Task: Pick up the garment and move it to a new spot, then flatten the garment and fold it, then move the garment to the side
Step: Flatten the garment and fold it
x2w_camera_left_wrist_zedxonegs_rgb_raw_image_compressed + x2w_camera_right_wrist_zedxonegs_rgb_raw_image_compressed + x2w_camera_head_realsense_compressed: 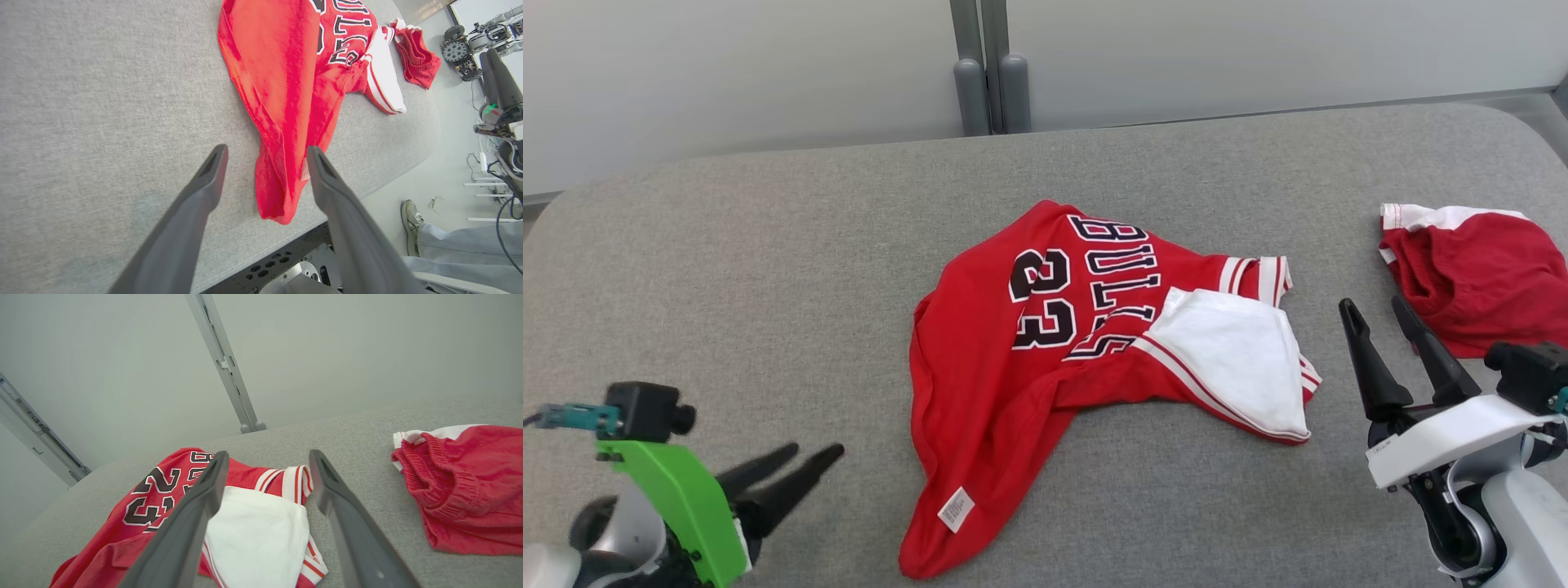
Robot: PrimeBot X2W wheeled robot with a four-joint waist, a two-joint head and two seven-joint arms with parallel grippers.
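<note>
The white cloth [1232,349] covers the lettering's end [1113,340], so it will flip out as a sleeve and show the garment's red shoulder once the robot pulls.
The garment [1013,367] is a red jersey with "BULLS 23" lettering, lying crumpled mid-table with a white inner flap [1233,359] turned up on its right side. Its narrow tail with a white label [956,509] points toward the front edge. My left gripper [815,449] hovers open at the lower left, apart from the cloth; in the left wrist view the garment [282,81] lies just beyond the open gripper [266,150]. My right gripper [1373,302] stands open right of the garment [163,486], its own view showing spread fingers on the gripper [268,454] with nothing held.
The grey padded table [727,269] carries red shorts [1478,278] at its far right. Two grey posts [990,90] rise behind the back edge. A person's shoe [410,220] and trouser leg stand on the floor past the table's front edge.
</note>
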